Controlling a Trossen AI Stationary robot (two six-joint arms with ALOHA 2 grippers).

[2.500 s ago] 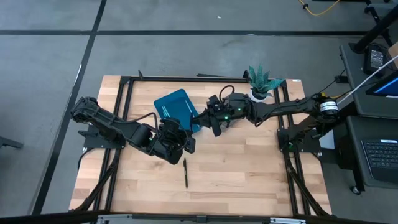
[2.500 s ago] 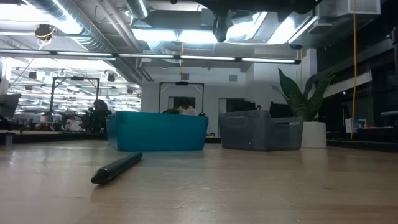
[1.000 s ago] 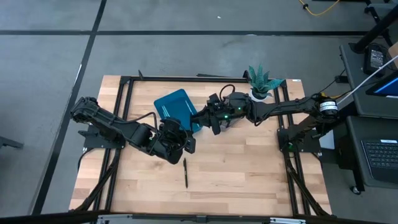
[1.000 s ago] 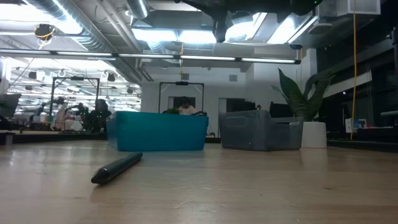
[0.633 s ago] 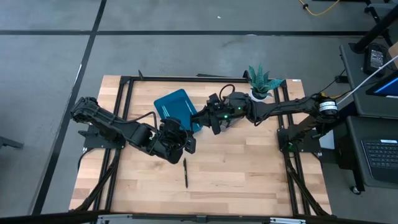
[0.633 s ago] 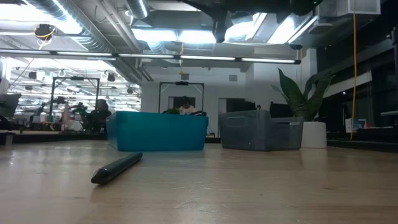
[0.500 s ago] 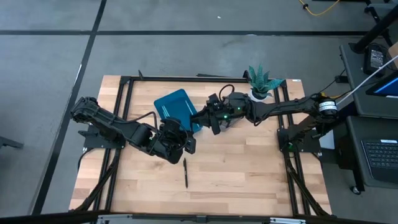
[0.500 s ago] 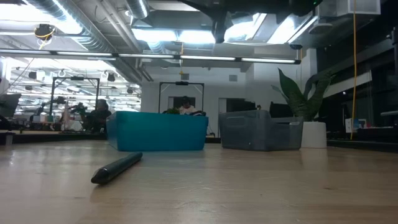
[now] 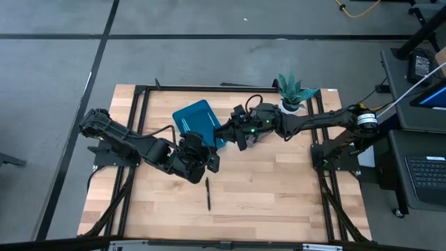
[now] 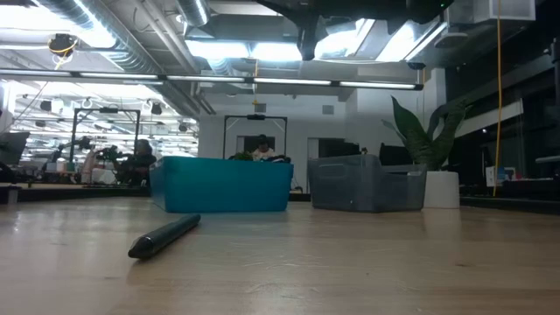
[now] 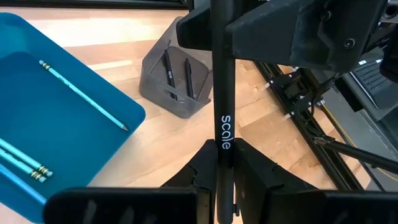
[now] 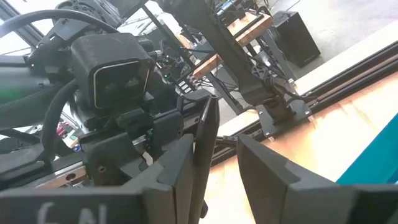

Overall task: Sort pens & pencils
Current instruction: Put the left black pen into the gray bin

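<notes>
My right gripper should close on the pen's far end (image 12: 211, 112) and carry the black pen to the grey bin (image 10: 367, 185), because the bin is closer to it than to my left gripper, which has the pen now.
A black pen (image 11: 222, 93) printed "scale" is held up over the table's middle by my left gripper (image 11: 222, 152), which is shut on it. The pen's far end stands between the fingers of my open right gripper (image 12: 214, 149), close beside one finger (image 12: 180, 165); whether it touches, I cannot tell. In the high view the two grippers, left (image 9: 210, 160) and right (image 9: 240, 137), face each other. A second black pen (image 9: 208, 194) lies flat on the table. Light blue pencils (image 11: 84, 94) lie in a blue tray (image 9: 197, 120). Two black pens (image 11: 177, 71) stand in a grey bin (image 11: 174, 84). My left gripper pinches the black pen between its two fingers (image 11: 202, 167), on the shaft just below the printed word (image 11: 222, 155). The pen stands across the fingers and sticks out sideways from them toward my right gripper. It is lifted clear of the table.
A potted plant (image 9: 293, 90) stands at the far right of the table. The blue tray (image 10: 223, 185) and the grey bin (image 10: 366, 184) stand side by side at the far middle. Bare wood lies around the loose pen (image 10: 164, 236) toward the near edge.
</notes>
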